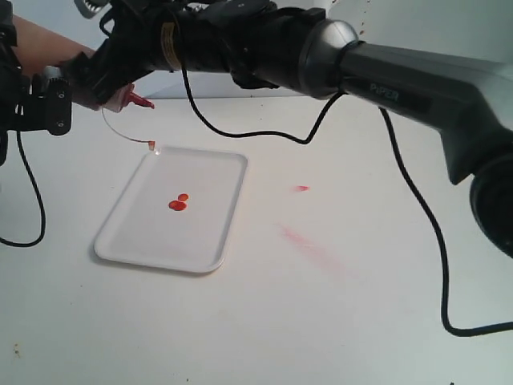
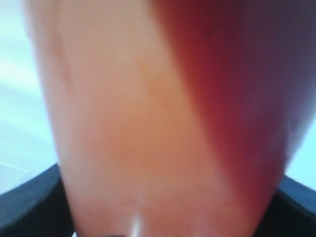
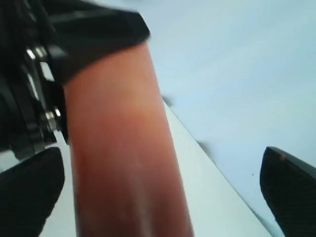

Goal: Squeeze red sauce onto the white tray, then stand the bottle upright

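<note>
The tethered cap (image 1: 151, 145) will stick up next to the bottle's nozzle when I turn the bottle upright, because the cap's strap (image 1: 120, 132) curves well out from the bottle.
The bottle (image 1: 48, 44) is held tilted above the table's far left, its red nozzle (image 1: 141, 101) pointing down toward the white tray (image 1: 128, 241). Its tethered cap (image 1: 151, 145) dangles over the tray's far corner. Two blobs of red sauce (image 1: 178, 203) lie mid-tray. My left gripper (image 1: 48, 104) is shut on the bottle (image 2: 148, 123), which fills its wrist view between the dark fingers (image 2: 24, 207). My right gripper (image 1: 104, 68) reaches across and stands open around the bottle (image 3: 123, 158). One of its fingers (image 3: 29, 192) is close to the bottle; the other is well apart from it.
A small red spot (image 1: 300, 188) and a faint pale-red smear (image 1: 309, 245) mark the white table to the right of the tray. Black cables (image 1: 417, 208) trail from the right arm over the table. Another cable (image 1: 32, 200) hangs at the left.
</note>
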